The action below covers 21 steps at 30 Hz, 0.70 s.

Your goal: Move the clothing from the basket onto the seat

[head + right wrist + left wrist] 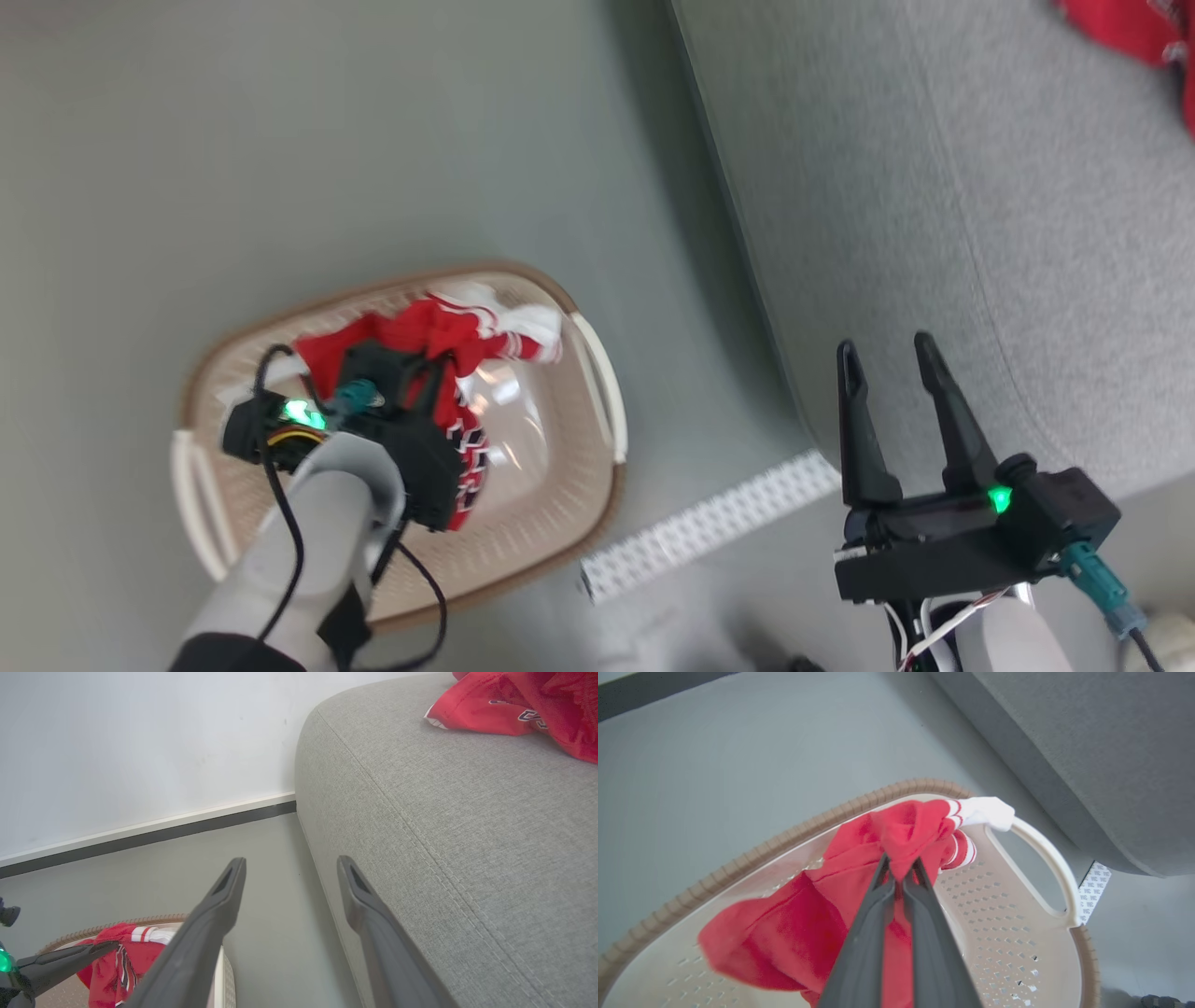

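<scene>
The cream basket's bottom (511, 413) can be seen next to the bunched red clothing (423, 329). The basket will be empty when I take this clothing to the seat.
The cream basket (597, 373) with its brown rim (784, 835) stands on the grey floor, left of the seat. In it, red clothing (439, 331) with white striped cuffs is bunched up. My left gripper (422, 362) is shut on this clothing (784, 924), with a fold pinched at the fingertips (883, 868) and the rest draping down over the basket floor. My right gripper (887, 347) hangs open and holds nothing at the grey seat's (980, 233) front edge. In the right wrist view its own gripper (290, 861) points along that edge. Another red garment (514, 700) lies on the seat (467, 835).
A white strip (709, 527) with printed lettering lies on the floor between the basket and the seat. Behind the floor runs a white wall (140, 765) with a dark baseboard. One white basket handle (1045, 858) faces the seat (1087, 742).
</scene>
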Tool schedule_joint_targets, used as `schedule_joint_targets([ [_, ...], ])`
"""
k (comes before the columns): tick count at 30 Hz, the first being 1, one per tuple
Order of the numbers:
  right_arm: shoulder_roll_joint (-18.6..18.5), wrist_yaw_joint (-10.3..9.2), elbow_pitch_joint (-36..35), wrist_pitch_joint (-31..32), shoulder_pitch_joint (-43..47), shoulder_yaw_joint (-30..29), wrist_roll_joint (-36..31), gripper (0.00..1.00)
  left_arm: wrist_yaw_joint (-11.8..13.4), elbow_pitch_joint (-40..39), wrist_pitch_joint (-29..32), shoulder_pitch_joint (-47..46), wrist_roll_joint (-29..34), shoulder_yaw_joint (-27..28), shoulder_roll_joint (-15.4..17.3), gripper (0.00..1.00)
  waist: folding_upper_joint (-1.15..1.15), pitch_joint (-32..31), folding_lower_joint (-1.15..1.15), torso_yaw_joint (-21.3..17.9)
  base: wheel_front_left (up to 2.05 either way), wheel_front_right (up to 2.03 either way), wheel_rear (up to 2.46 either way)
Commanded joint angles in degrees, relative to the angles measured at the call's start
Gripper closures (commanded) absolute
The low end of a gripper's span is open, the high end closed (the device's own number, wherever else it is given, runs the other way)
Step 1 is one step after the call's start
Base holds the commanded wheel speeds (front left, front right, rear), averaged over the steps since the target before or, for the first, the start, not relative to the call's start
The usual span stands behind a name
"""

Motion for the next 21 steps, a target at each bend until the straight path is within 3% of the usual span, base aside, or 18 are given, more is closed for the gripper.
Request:
schedule_joint_targets([
  [1, -0.3, -0.02, 0.5, -0.1, 1.0, -0.3, -0.4, 0.00, 0.7, -1.2, 0.3, 1.6, -1.1, -0.9, -0.4, 1.00, 0.00, -11.6, 0.00, 8.3, 0.00, 0.00, 0.00],
  [12, -0.2, -0.02, 6.2, -0.1, 5.5, 0.6, -2.6, 0.00, 7.6, -14.4, 2.7, 8.3, -12.4, -8.1, -0.2, 1.00, 0.00, -27.2, 0.00, 14.7, 0.00, 0.00, 0.00],
  [21, -0.2, -0.02, 11.4, 1.6, 5.7, 5.1, -0.2, 0.00, 9.1, -21.2, 4.0, 8.4, -15.9, -9.9, -0.3, 1.00, 0.00, -36.9, 0.00, 17.6, 0.00, 0.00, 0.00],
])
